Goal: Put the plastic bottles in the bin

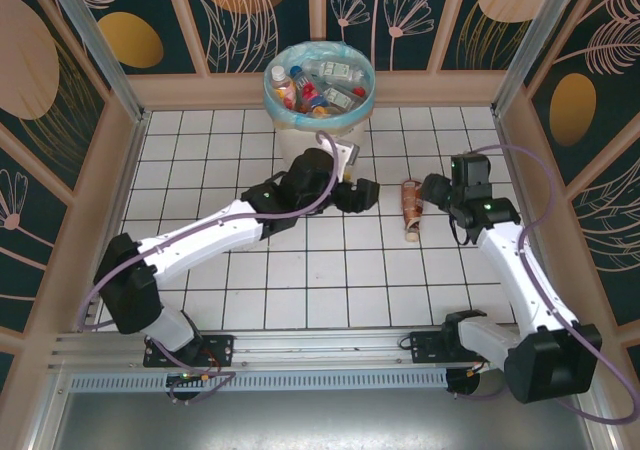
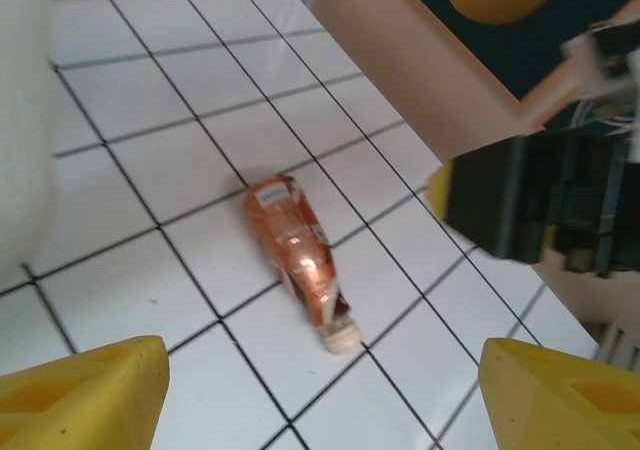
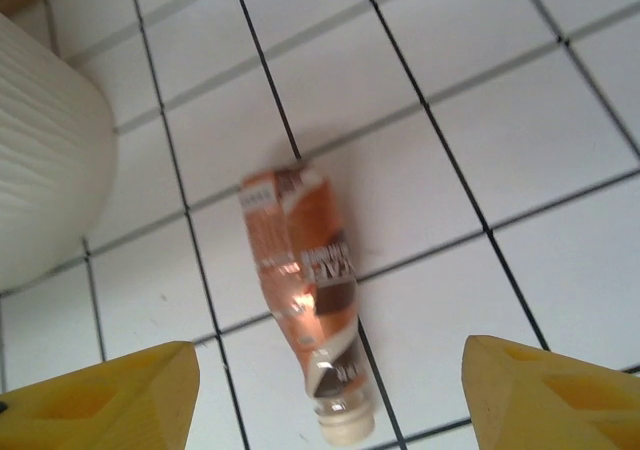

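The plastic bottle [image 1: 412, 208] is under my open right gripper, and my left gripper is getting close to it. Next, my left gripper moves back while my right gripper takes the bottle to the bin [image 1: 320, 78].
One orange and brown plastic bottle [image 1: 410, 210] with a cream cap lies on its side on the white tiles, cap toward the near edge. My left gripper [image 1: 362, 195] stands open just left of it, and its wrist view has the bottle [image 2: 295, 255] ahead of the yellow fingertips [image 2: 90, 385]. On the bottle's right, my right gripper [image 1: 437, 190] is open above it, the bottle [image 3: 300, 290] lying free between and ahead of its fingertips [image 3: 540, 395]. The round off-white bin [image 1: 296, 130] with a light blue bag stands at the back and holds several bottles [image 1: 330, 85].
The bin's ribbed wall [image 3: 40, 170] is close to the bottle's far left. Wooden-framed panels close off the back and both sides. The right arm's black wrist [image 2: 540, 205] hangs to the right of the bottle in the left wrist view. Open tiles stretch toward the near edge.
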Controlling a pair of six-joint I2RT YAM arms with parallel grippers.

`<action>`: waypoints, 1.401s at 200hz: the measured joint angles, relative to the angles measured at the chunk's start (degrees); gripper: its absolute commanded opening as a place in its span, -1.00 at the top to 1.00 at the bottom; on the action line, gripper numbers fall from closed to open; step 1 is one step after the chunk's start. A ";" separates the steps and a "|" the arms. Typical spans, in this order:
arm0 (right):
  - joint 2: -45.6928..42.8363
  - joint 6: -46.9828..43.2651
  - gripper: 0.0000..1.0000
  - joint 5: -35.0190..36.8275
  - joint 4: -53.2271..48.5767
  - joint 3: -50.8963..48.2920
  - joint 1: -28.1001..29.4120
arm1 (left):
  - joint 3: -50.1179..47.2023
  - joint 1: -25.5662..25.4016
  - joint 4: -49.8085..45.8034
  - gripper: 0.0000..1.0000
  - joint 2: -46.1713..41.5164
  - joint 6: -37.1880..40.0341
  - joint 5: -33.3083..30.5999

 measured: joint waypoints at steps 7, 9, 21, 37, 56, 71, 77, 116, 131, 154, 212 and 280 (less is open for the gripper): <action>1.01 0.00 -0.43 -0.90 0.68 -1.07 -0.20 | 0.63 -0.15 -0.02 -0.62 1.22 -0.20 1.62; 1.36 0.00 -0.43 -1.09 1.01 -1.36 -0.24 | 0.74 -0.20 0.00 -0.62 1.51 -0.22 1.97; 3.65 -0.02 -0.44 -3.04 2.89 -2.64 -0.31 | 1.81 -0.48 0.00 -0.62 3.80 -0.63 4.26; 7.45 0.04 -0.51 -5.29 5.95 -3.80 -0.28 | 2.27 -0.90 0.13 -0.62 6.60 -1.18 6.67; 12.04 -0.22 -0.52 -6.51 9.05 -4.24 -0.31 | 2.25 -1.11 0.17 -0.63 9.11 -1.77 8.09; 15.67 -0.24 -0.52 -6.47 11.32 -4.22 -0.31 | 2.25 -1.20 0.15 -0.63 10.36 -1.92 8.48; 16.98 -0.28 -0.52 -6.36 11.96 -4.20 -0.31 | 2.25 -1.20 0.15 -0.63 10.58 -1.92 8.55; 25.31 -1.38 -0.48 -6.25 15.17 -2.38 -0.28 | 1.88 -1.20 0.24 -0.65 10.67 -1.92 8.44; 28.02 -1.92 -0.43 -6.25 16.33 -1.29 -0.31 | 0.90 -1.20 0.24 -0.65 10.45 -1.92 8.07; 31.89 -2.99 -0.29 -6.40 17.44 0.26 -0.31 | -0.68 -1.20 0.22 -0.65 9.99 -1.92 7.58; 33.70 -5.09 0.02 -6.47 16.68 3.80 -0.31 | -2.89 -1.20 -0.26 -0.65 5.53 -1.88 3.85; 19.50 -6.71 0.14 -1.29 7.02 15.54 4.66 | -3.63 -1.20 -2.29 -0.68 -9.99 2.67 -11.32</action>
